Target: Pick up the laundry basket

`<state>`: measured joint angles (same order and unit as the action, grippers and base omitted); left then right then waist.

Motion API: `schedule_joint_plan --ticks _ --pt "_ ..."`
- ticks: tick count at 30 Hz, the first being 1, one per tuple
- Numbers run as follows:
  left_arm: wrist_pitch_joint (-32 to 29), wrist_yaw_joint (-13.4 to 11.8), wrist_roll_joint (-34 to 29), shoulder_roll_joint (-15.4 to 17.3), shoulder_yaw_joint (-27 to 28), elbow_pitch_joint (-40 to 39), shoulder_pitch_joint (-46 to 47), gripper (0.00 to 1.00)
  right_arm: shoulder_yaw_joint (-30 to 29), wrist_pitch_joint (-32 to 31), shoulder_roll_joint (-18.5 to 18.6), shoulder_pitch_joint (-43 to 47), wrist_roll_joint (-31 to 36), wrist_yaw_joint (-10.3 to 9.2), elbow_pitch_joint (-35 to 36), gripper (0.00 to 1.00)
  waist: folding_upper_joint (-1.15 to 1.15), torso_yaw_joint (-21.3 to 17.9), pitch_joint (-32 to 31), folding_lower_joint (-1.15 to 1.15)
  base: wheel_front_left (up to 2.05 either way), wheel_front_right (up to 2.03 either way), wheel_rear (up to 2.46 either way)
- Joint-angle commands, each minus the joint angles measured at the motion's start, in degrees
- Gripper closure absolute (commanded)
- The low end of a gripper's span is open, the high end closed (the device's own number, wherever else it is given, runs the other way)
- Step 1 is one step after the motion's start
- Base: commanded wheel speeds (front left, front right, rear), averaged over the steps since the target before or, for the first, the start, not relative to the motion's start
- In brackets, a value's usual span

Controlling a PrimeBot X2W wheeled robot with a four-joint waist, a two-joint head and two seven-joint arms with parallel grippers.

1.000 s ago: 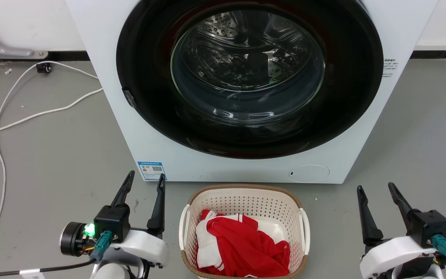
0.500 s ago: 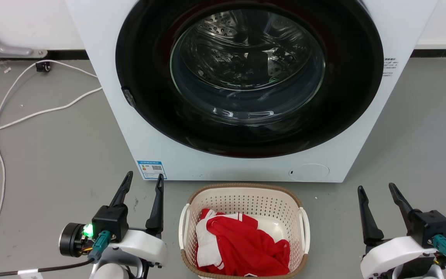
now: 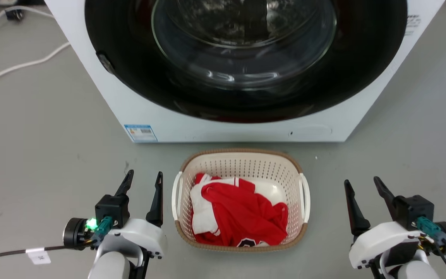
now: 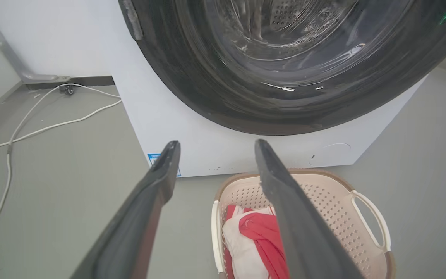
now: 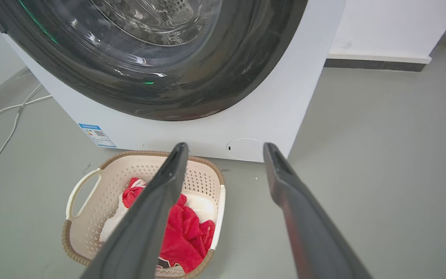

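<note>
The white handles' ends (image 3: 176, 195) go into the brown woven rim (image 3: 183, 166), so I expect the handles to stay lined up with it when I lift the laundry basket.
The laundry basket (image 3: 242, 166) is cream with perforated walls, a brown woven rim and white side handles. It stands on the grey floor just in front of the washing machine and holds a red and white garment (image 3: 242, 213). My left gripper (image 3: 145, 173) is open beside the basket's left handle, apart from it. My right gripper (image 3: 361, 180) is open further off to the right of the right handle. The left wrist view has the open left gripper (image 4: 217, 142) beside the basket (image 4: 331, 201), to its left. The right wrist view has the open right gripper (image 5: 226, 144) beside the basket (image 5: 103, 193).
A white washing machine (image 3: 223, 130) with a large dark round door stands right behind the basket. White cables (image 3: 14, 66) lie on the floor at the far left. Bare grey floor lies on both sides of the basket.
The whole head picture has shifted: the camera has dipped and come closer, so the basket and machine sit higher in it. Both grippers stay open, apart from the basket.
</note>
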<state>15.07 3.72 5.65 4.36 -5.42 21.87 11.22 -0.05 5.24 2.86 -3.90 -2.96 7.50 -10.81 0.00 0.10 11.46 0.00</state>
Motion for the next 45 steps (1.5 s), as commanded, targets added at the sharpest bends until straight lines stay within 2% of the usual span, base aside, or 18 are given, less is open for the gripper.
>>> schedule_joint_plan --ticks 1,12,25,36,45 --pt "0.15 0.23 0.65 -0.17 0.15 1.91 2.01 0.0 0.53 -0.16 0.02 -1.75 -0.41 -0.02 -1.52 0.0 0.0 -0.64 4.31 0.0 0.0 0.0 0.0" --pt "-0.53 1.73 3.59 0.19 0.36 17.93 12.52 0.0 2.46 -0.46 0.01 -10.73 -2.17 -0.03 -12.75 0.0 0.0 -1.3 15.04 0.0 0.0 0.0 0.0" --pt "-1.74 3.38 7.4 1.71 -0.28 34.89 26.6 0.0 7.2 0.61 0.03 -25.06 -6.21 -0.03 -29.72 0.0 0.0 -2.48 25.79 0.0 0.0 0.0 0.0" --pt "-3.17 3.77 11.3 3.5 -1.58 43.06 36.23 0.0 14.0 1.95 0.02 -36.6 -12.15 -0.03 -42.2 0.0 0.0 -4.1 31.52 0.0 0.0 0.0 0.0" --pt "-5.77 3.73 13.84 6.05 -6.07 46.44 42.12 0.0 20.87 1.51 0.02 -44.68 -17.83 -0.03 -49.93 0.0 0.0 -4.91 34.9 0.0 0.0 0.0 0.0"
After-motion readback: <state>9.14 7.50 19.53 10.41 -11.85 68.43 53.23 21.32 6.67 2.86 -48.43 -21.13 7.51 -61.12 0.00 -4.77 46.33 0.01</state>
